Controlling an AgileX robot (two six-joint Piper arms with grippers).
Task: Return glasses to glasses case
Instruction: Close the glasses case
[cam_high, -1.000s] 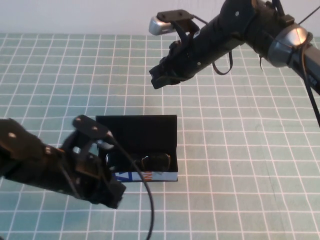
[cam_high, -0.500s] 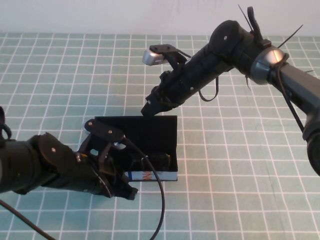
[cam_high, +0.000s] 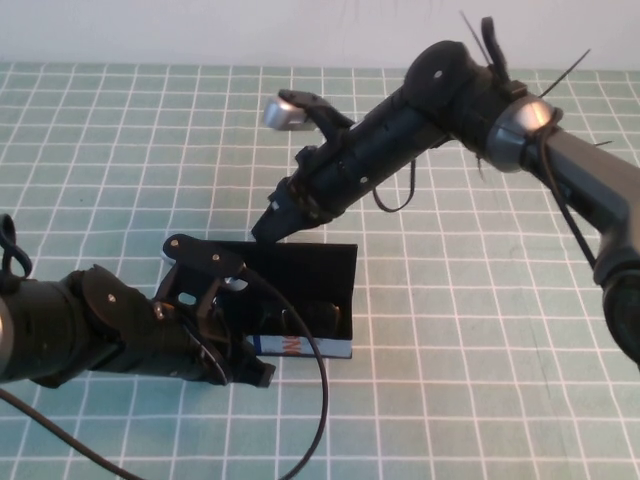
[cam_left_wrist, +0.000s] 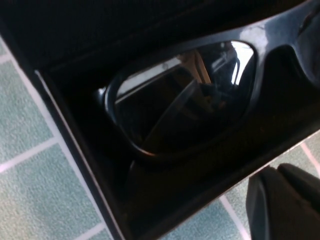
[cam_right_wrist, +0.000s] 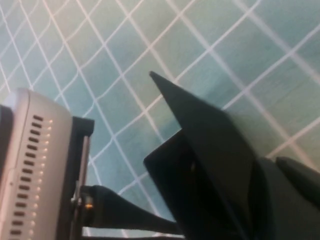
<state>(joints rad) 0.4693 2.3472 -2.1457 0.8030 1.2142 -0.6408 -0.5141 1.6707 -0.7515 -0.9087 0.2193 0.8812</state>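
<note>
Next, my left gripper moves back while my right gripper pushes the lid shut (cam_high: 312, 264), because the left gripper hangs over the open glasses case (cam_high: 268, 312) in the lid's way.
The glasses case (cam_high: 300, 347) stands open at the middle of the table, its black lid (cam_high: 305, 268) upright at the back. The black glasses (cam_high: 318, 320) lie inside it; the left wrist view shows one lens and the frame (cam_left_wrist: 185, 95) resting in the black lining (cam_left_wrist: 75, 135). My left gripper (cam_high: 258, 374) is shut and empty, low at the middle of the case's front, its fingertips (cam_left_wrist: 285, 205) just outside the front wall. My right gripper (cam_high: 270, 229) is shut, its tip at the lid's top back edge near the left corner. The lid (cam_right_wrist: 210, 135) shows in the lower right of the right wrist view.
The table is a green mat with a white grid (cam_high: 480, 380). A black cable (cam_high: 320, 400) loops from my left arm in front of the case. A silver camera housing (cam_right_wrist: 30, 165) shows beside the lid in the right wrist view.
My right arm has come down and to the left until its tip reaches the lid's top edge. My left arm has shifted right along the case's front.
</note>
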